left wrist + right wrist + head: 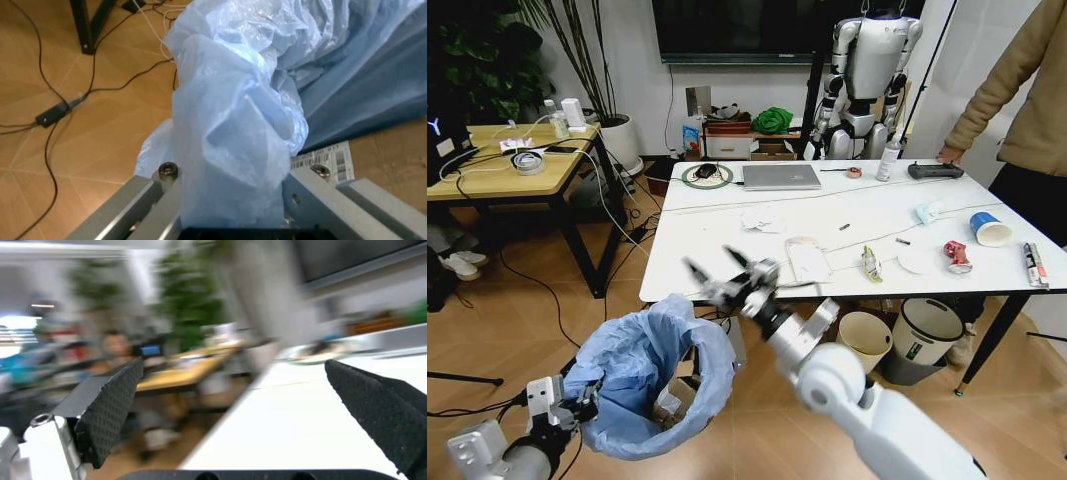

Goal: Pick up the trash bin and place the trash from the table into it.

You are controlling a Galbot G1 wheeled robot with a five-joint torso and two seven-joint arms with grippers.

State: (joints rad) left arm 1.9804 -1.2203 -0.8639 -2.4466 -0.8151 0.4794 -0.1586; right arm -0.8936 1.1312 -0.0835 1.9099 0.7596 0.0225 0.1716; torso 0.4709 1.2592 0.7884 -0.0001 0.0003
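The crumpled paper (764,220) is loosely spread out with uneven edges (779,227). Its loose end will hang down wide over the trash bin when I carry it.
The trash bin (652,375), lined with a billowing light-blue bag, hangs low in front of the table's (707,235) near-left corner. My left gripper (579,405) is shut on the bag's rim; in the left wrist view the bag (233,125) is pinched in the gripper (233,205). My right gripper (717,268) is open at the table's front edge, above the bin, and holds nothing; the right wrist view shows its gripper (247,415) spread wide. The trash on the table includes a crumpled paper (762,220), a flat white packet (807,260), a yellowish wrapper (871,265), a red can (956,256) and a cup (990,228).
A laptop (779,176) and a spray bottle (888,160) sit at the table's far side. A cream bin (864,340) and a white bin (927,335) stand under the table. A person (1027,100) stands at the right. A wooden table (507,165) is at the left.
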